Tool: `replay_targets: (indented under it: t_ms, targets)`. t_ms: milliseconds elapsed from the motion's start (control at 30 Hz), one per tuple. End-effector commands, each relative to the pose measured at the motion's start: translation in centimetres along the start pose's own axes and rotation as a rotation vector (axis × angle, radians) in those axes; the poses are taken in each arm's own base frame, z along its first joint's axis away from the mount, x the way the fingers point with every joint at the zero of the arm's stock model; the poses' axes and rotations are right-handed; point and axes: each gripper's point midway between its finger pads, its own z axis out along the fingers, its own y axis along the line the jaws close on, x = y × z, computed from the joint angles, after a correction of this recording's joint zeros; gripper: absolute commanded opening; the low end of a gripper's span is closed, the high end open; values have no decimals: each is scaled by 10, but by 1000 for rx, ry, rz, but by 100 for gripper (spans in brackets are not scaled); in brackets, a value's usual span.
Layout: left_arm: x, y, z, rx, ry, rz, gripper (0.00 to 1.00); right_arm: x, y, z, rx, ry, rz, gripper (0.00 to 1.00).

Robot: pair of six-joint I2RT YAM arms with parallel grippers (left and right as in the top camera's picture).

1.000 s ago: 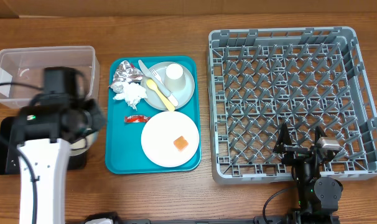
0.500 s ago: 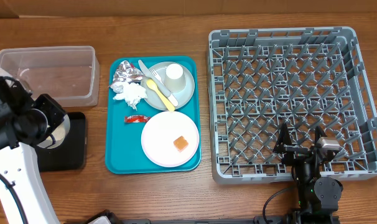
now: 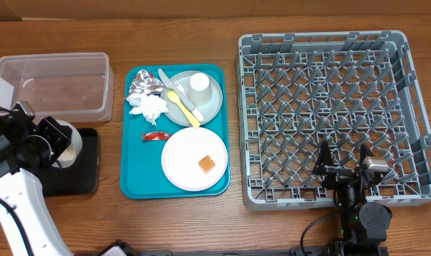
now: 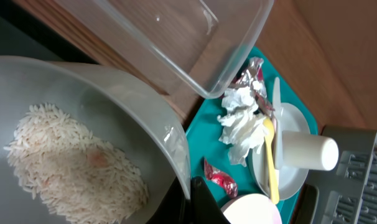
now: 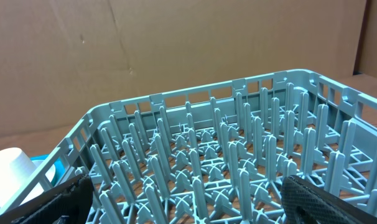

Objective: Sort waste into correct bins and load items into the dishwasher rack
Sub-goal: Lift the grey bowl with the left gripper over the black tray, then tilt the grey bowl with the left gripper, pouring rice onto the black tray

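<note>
The rice grains (image 4: 76,168) stay in the white bowl at this shallow tilt. Next, my left gripper tilts the bowl much more steeply to empty it into the black tray (image 3: 80,174).
My left gripper (image 4: 190,199) is shut on the rim of the white bowl (image 4: 83,124), which holds white rice grains (image 4: 70,162). In the overhead view the bowl (image 3: 72,146) is tilted over the black tray (image 3: 87,171), in front of the clear tub (image 3: 52,85). The foil (image 3: 143,87), napkin (image 3: 150,108), red packet (image 3: 156,135), white plate (image 3: 180,167) with the orange cube (image 3: 207,163), grey-green plate (image 3: 212,103), cup (image 3: 199,84) and cutlery (image 3: 181,102) lie on the teal tray (image 3: 137,185). My right gripper (image 5: 188,199) is open at the front edge of the dishwasher rack (image 3: 329,107).
The teal tray sits between the black tray and the rack. The rack (image 5: 226,155) has no dishes among its upright pegs. My left arm's white link runs along the table's front left corner.
My left arm has swung left and back with the bowl, from above the black tray's right edge to near its middle. The right arm has not moved.
</note>
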Motion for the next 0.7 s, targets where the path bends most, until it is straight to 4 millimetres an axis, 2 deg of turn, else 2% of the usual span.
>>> replay_targets:
  t_ms: [0,133,267,467,667]
  targets:
    - [7,7,18,24,51,16,4,1,-2,0,10,-9,-7,100]
    - [0,10,29,33,50,24,4,1,-2,0,10,-9,-8,100]
    - [-2,9,31,65,49,46,4,1,-2,0,10,-9,-7,100]
    - [-7,6,16,212,36,63,4,1,-2,0,10,-9,-7,100]
    - [-13,23,2,258,8,19,4,1,-2,0,10,-9,-7,100]
